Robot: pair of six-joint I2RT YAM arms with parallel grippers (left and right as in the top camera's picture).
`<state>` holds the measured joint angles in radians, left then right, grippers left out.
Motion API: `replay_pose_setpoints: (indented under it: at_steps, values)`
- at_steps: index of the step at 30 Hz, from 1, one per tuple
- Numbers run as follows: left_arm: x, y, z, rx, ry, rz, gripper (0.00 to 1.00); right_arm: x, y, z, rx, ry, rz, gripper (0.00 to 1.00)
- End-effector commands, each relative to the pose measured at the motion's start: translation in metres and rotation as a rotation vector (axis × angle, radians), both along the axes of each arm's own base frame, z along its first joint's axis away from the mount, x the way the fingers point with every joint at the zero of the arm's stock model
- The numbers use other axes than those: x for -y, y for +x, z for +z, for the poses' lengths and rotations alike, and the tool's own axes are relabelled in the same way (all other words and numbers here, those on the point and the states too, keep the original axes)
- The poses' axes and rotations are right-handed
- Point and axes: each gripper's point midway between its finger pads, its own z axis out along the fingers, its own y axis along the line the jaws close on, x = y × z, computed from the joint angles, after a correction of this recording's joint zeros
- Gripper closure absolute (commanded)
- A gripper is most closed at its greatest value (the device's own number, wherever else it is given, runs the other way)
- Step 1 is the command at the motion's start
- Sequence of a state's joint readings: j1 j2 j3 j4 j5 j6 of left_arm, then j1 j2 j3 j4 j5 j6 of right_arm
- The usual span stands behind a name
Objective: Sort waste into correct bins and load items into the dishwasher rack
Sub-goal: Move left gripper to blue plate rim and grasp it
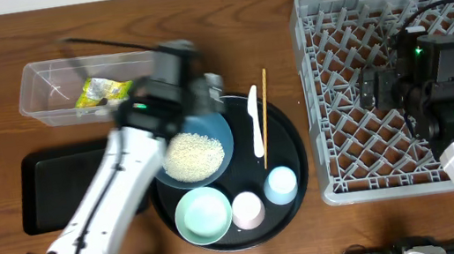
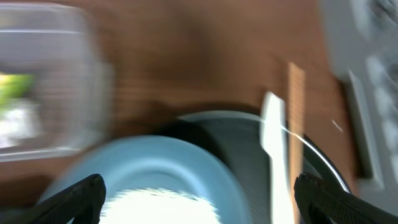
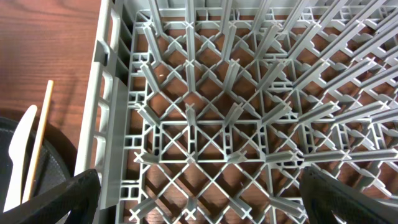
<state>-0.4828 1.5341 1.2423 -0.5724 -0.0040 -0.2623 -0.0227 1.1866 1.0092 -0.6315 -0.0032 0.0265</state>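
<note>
Open tray (image 1: 245, 144) lies between the blue bowl's rim (image 1: 231, 148) and the white utensil, so the robot's left gripper carries on going down until its fingers straddle the bowl's rim, and then close.
The blue bowl (image 1: 201, 135) holds a heap of white rice (image 1: 193, 157) on the round black tray (image 1: 288, 149). With it are the mint-green bowl (image 1: 203, 216), pink cup (image 1: 248, 209), pale blue cup (image 1: 280, 184), white utensil (image 1: 255, 121) and chopstick (image 1: 265, 117). The yellow-green wrapper (image 1: 102, 92) lies in the clear tub (image 1: 48, 90). My left gripper (image 1: 204, 90) is open and empty over the bowl's far rim; its blurred wrist view shows bowl (image 2: 161, 162), rice (image 2: 165, 205) and utensil (image 2: 277, 155). My right gripper (image 1: 373, 89) is open and empty over the grey rack (image 1: 317, 70).
The shallow black rectangular tray (image 1: 45, 193) lies at the left, partly under my left arm. The right wrist view shows the rack's lattice (image 3: 236, 124), its left wall, and the utensil (image 3: 17, 155) and chopstick (image 3: 38, 146) beyond it.
</note>
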Motion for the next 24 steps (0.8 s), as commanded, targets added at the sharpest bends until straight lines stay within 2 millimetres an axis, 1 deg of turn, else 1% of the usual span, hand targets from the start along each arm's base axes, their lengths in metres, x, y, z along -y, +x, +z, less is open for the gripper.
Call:
replay_pose_setpoints:
  at_steps: [1, 2, 3, 6, 10, 13, 14, 16, 18, 20, 22, 23, 24]
  values:
    - [0.036, -0.017, -0.022, -0.056, 0.026, -0.082, 0.02, -0.002, 0.002, 0.008, 0.019, -0.003, 0.003, 0.01]
    - [0.042, -0.021, -0.029, -0.074, 0.034, -0.094, 0.02, -0.002, 0.002, 0.008, 0.019, -0.003, 0.003, 0.01]
    - [0.048, -0.028, -0.039, -0.106, 0.049, -0.108, 0.02, -0.002, 0.002, 0.008, 0.016, -0.003, 0.003, 0.01]
    - [0.054, -0.044, -0.071, -0.207, 0.097, -0.105, 0.02, -0.002, 0.0, 0.006, 0.005, -0.003, 0.003, 0.01]
    - [0.05, -0.052, -0.104, -0.297, 0.154, -0.094, 0.02, -0.002, -0.003, 0.004, -0.008, -0.003, 0.003, 0.01]
    - [0.041, -0.052, -0.119, -0.316, 0.217, -0.074, 0.01, -0.002, -0.003, 0.003, -0.013, -0.003, 0.003, 0.01]
    - [0.038, -0.051, -0.123, -0.319, 0.237, -0.068, 0.06, -0.002, -0.003, 0.003, -0.013, -0.003, 0.003, 0.01]
    - [0.037, -0.054, -0.133, -0.344, 0.252, -0.068, 0.23, -0.002, -0.004, 0.003, -0.015, -0.003, 0.003, 0.01]
    - [0.036, -0.055, -0.138, -0.36, 0.261, -0.07, 0.34, -0.002, -0.004, 0.003, -0.014, -0.003, 0.003, 0.01]
    - [0.036, -0.057, -0.142, -0.367, 0.268, -0.074, 0.43, -0.002, -0.004, 0.003, -0.014, -0.003, 0.003, 0.01]
    - [0.037, -0.058, -0.146, -0.375, 0.274, -0.075, 0.55, -0.002, -0.004, 0.003, -0.014, -0.003, 0.003, 0.01]
    - [0.036, -0.059, -0.148, -0.38, 0.278, -0.075, 0.6, -0.002, -0.004, 0.003, -0.014, -0.003, 0.003, 0.01]
    - [0.035, -0.06, -0.149, -0.386, 0.283, -0.076, 0.62, -0.002, -0.004, 0.003, -0.014, -0.003, 0.003, 0.01]
